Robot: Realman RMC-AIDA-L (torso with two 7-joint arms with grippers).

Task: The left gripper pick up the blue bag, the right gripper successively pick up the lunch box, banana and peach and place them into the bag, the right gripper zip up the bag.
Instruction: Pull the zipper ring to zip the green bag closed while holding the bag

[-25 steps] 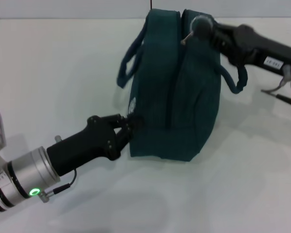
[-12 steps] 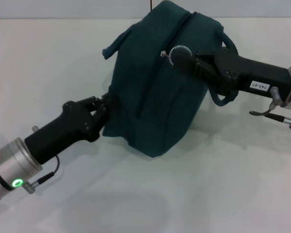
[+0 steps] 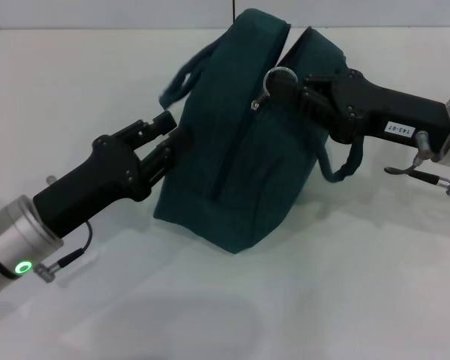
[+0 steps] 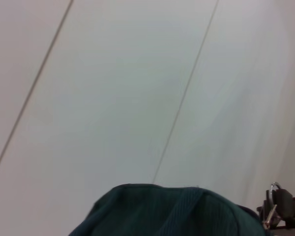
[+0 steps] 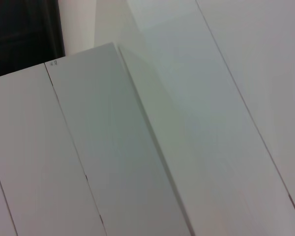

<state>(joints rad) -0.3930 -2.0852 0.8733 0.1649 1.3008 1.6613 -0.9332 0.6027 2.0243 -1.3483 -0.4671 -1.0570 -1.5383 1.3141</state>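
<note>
The blue bag is tilted and crooked, with its zip gaping (image 3: 291,49) past the ring. My left gripper should hold the bag's side (image 3: 199,150) tight before my right gripper pulls the ring.
The blue bag (image 3: 232,165) stands tilted on the white table, its zip seam running along its top. My left gripper (image 3: 174,131) is at the bag's left end with its fingers spread, against the fabric. My right gripper (image 3: 281,88) is over the top of the bag, shut on the silver zip-pull ring (image 3: 279,74). The left wrist view shows the bag's top (image 4: 162,211) and the ring (image 4: 271,211) at the edge. The lunch box, banana and peach are out of view.
The white table (image 3: 345,285) stretches around the bag, with a wall behind it. A loose bag handle (image 3: 345,169) hangs under my right arm. The right wrist view shows pale wall panels (image 5: 137,147) and a dark area at the top left.
My right gripper drew the zip pull from the bag's far end towards the middle, turning and tilting the bag. My left gripper, earlier shut on the bag's end, has opened.
</note>
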